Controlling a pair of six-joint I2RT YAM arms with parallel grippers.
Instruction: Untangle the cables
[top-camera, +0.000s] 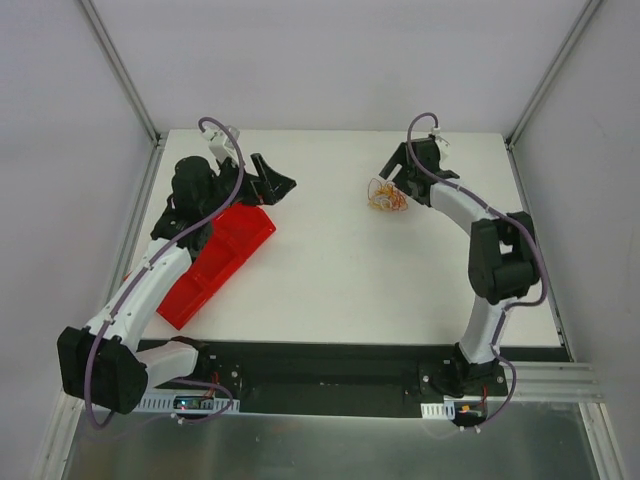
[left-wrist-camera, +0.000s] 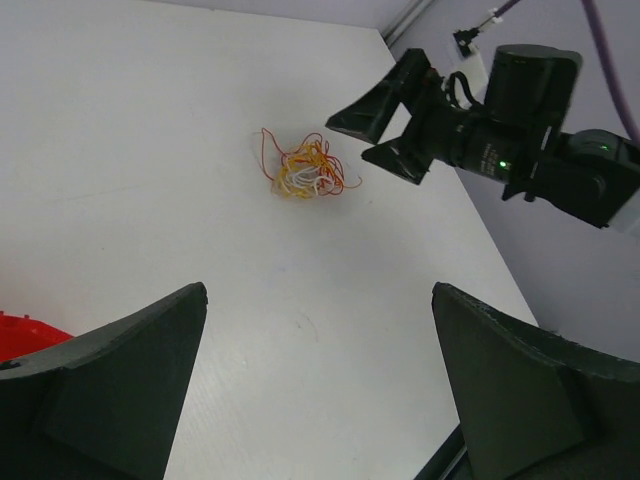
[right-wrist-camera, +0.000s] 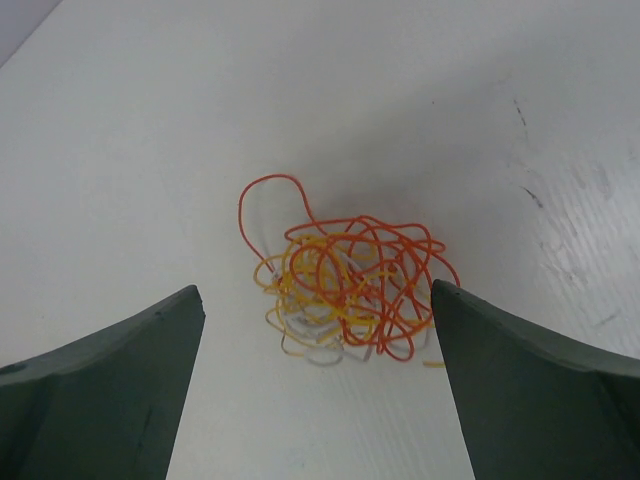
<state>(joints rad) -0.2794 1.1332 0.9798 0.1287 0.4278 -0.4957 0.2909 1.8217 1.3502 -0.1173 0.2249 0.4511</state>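
Observation:
The clump of cables (top-camera: 387, 196) is at the back of the table, away from my left gripper. My right gripper should therefore first move it to the table's front middle (top-camera: 362, 287).
The cables (top-camera: 387, 195) lie as one small curly clump of orange, red, yellow and whitish wires on the white table, right of centre at the back. In the right wrist view the clump (right-wrist-camera: 345, 285) sits just ahead of the jaws, between their lines. My right gripper (top-camera: 394, 172) is open and empty, just beyond and right of the clump. In the left wrist view the clump (left-wrist-camera: 305, 170) lies far ahead, with the right gripper (left-wrist-camera: 385, 125) beside it. My left gripper (top-camera: 280, 182) is open and empty at the back left.
A red tray (top-camera: 218, 262) lies on the table's left side, under the left arm; its corner shows in the left wrist view (left-wrist-camera: 25, 335). The table's right edge (top-camera: 535, 240) runs close behind the right arm. Grey walls enclose the table.

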